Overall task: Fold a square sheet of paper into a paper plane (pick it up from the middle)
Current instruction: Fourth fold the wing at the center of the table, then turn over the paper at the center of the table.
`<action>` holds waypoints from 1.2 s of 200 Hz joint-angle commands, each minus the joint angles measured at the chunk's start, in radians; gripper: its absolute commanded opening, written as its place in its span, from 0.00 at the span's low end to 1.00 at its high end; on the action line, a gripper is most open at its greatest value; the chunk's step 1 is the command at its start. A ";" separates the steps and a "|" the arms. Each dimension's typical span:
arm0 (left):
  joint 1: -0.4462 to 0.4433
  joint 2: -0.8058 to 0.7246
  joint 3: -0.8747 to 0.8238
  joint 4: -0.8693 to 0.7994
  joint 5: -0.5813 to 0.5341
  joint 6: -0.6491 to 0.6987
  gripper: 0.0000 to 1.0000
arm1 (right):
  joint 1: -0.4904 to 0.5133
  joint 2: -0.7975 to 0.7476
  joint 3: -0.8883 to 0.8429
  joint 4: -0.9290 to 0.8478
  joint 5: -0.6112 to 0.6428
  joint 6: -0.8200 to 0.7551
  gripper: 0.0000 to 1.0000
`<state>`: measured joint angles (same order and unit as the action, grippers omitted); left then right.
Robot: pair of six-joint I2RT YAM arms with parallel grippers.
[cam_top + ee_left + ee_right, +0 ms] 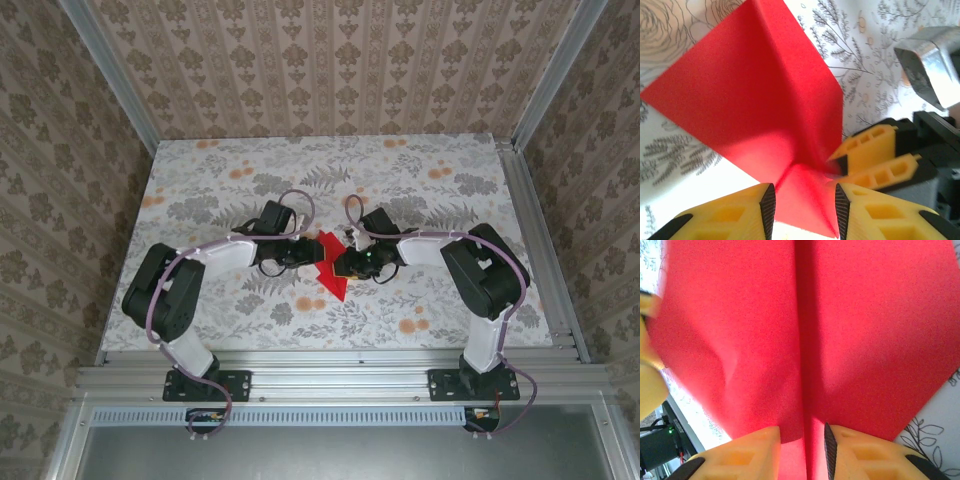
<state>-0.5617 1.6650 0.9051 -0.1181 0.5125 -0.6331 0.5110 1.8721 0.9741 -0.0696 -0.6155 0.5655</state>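
Next, my left gripper pinches the narrow flap point(804, 194) shut before the lift, because the sheet spreads wide around its centre crease point(804, 345) in my right gripper's open fingers.
The square sheet of paper point(330, 270) is bright red and creased, and its pointed end faces the near edge between the two arms. In the left wrist view the square sheet of paper point(755, 95) rises like a tent. My left gripper point(804, 210) is open, with a narrow flap running between its jaws. The right gripper's yellow fingers point(875, 145) meet the sheet where its folds converge. In the right wrist view the sheet point(865, 325) spreads wide with a centre crease. My right gripper point(802, 450) is open and straddles that crease. The paper plane is this same red sheet, still being folded.
The table point(430, 190) has a floral cloth and is ringed by wallpapered walls. An aluminium rail point(340, 380) runs along the near edge by the arm bases. A shiny metal part point(930, 60) hangs at the upper right of the left wrist view.
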 commanded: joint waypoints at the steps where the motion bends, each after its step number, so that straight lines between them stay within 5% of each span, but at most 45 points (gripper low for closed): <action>1: -0.007 -0.043 -0.044 0.034 0.039 -0.067 0.40 | 0.006 0.009 -0.007 0.032 -0.038 0.023 0.33; 119: -0.038 0.094 -0.025 0.167 0.105 -0.144 0.43 | 0.011 -0.005 -0.053 0.052 -0.039 0.022 0.32; 240: -0.037 0.151 0.024 0.193 0.171 -0.136 0.11 | -0.005 -0.009 -0.121 0.213 -0.107 0.123 0.32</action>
<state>-0.5953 1.7962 0.8948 0.0681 0.6472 -0.7864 0.4988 1.8618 0.8845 0.0895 -0.6765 0.6430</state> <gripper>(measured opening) 0.142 0.319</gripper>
